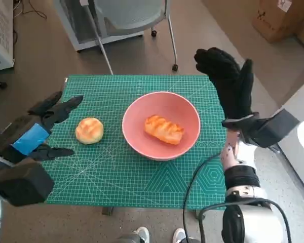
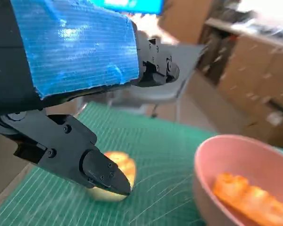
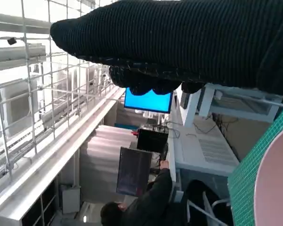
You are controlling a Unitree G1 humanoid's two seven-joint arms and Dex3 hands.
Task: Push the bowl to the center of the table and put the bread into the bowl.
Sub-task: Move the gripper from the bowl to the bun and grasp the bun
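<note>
My gripper will lower the round bun [image 1: 89, 130] into the pink bowl, and the bun will tip and rest at a tilt there, because the oblong bread [image 1: 163, 129] fills the middle of the pink bowl.
A pink bowl [image 1: 161, 125] sits near the middle of the green cutting mat [image 1: 116, 167], with an oblong golden bread [image 1: 164, 129] lying inside it. A round bread bun [image 1: 89, 130] rests on the mat to the left of the bowl. My left hand [image 1: 38, 131] hovers at the mat's left edge beside the bun, fingers apart and holding nothing. In the left wrist view the bun [image 2: 114, 181] shows just past a black fingertip [image 2: 106, 175], with the bowl [image 2: 236, 179] close by. My gloved right hand [image 1: 230, 83] is raised beside the bowl's far right, fingers together and thumb apart, empty.
A chair [image 1: 131, 20] on castors stands beyond the table's far edge. Cardboard boxes [image 1: 281, 17] lie on the floor at the far right. A person's shoes [image 1: 162, 235] show at the table's near edge. A seated person [image 3: 146, 202] appears in the right wrist view.
</note>
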